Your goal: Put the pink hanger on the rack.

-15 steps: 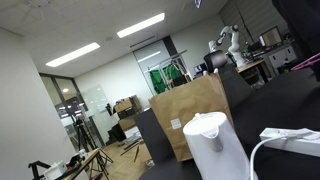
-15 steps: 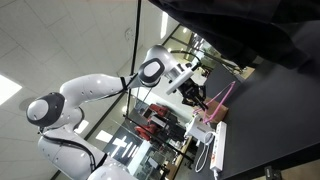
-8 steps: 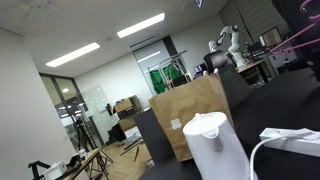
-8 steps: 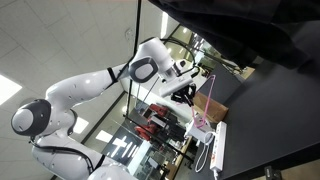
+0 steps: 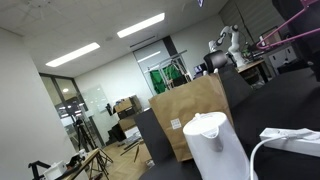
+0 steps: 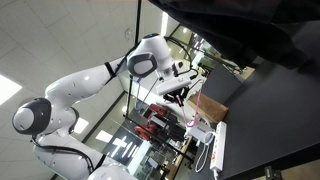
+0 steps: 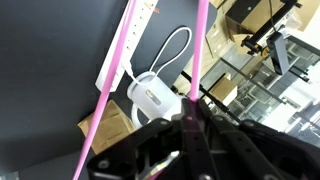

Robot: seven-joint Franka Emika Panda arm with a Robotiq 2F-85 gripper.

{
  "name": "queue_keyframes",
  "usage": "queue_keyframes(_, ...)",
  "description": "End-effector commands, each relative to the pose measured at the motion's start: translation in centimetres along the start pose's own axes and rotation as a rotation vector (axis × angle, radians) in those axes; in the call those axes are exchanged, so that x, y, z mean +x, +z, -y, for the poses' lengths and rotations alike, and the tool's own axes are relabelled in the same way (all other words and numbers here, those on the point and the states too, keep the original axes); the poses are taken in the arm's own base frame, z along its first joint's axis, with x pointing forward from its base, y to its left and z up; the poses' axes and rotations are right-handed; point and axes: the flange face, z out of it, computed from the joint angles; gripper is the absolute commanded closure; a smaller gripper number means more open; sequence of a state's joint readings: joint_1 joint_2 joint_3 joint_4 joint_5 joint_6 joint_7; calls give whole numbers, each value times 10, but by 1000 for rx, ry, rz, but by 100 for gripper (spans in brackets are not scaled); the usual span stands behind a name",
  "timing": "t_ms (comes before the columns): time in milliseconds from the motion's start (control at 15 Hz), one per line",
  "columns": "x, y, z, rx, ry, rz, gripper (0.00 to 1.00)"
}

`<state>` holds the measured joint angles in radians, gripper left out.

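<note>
The robot's gripper is pointing the pink hanger down toward the white jug (image 7: 153, 98), so it should lift the hanger and tilt up to face the blue rack.
My gripper (image 7: 190, 128) is shut on the pink hanger (image 7: 200, 60), whose thin magenta bars run up from the jaws and slant across the wrist view. In an exterior view the pink hanger (image 5: 290, 34) hangs in the air at the upper right, above the black table (image 5: 285, 100). In an exterior view the gripper (image 6: 186, 88) is at the end of the white arm, raised over the table; the hanger is clearly visible there. I cannot tell which thing is the rack; black metal shelving (image 7: 285, 50) shows in the wrist view.
A white jug (image 5: 217, 145), a brown paper bag (image 5: 190, 115) and a white cable (image 5: 285, 140) are on the black table. Below the gripper in the wrist view lie the jug (image 7: 155, 97), a white power strip (image 7: 125, 45) and the cable (image 7: 175, 45).
The arm has risen and swung with the hanger in the gripper. The hanger has come into the exterior view from the right edge and moved further left.
</note>
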<state>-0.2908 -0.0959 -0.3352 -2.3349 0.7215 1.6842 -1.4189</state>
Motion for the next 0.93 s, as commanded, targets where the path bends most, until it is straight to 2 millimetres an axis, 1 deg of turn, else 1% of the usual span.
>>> queue_keyframes(0, 1, 0, -1, 3, -1, 4, 92)
queue_keyframes(867, 1, 0, -3, 7, 0, 16, 92)
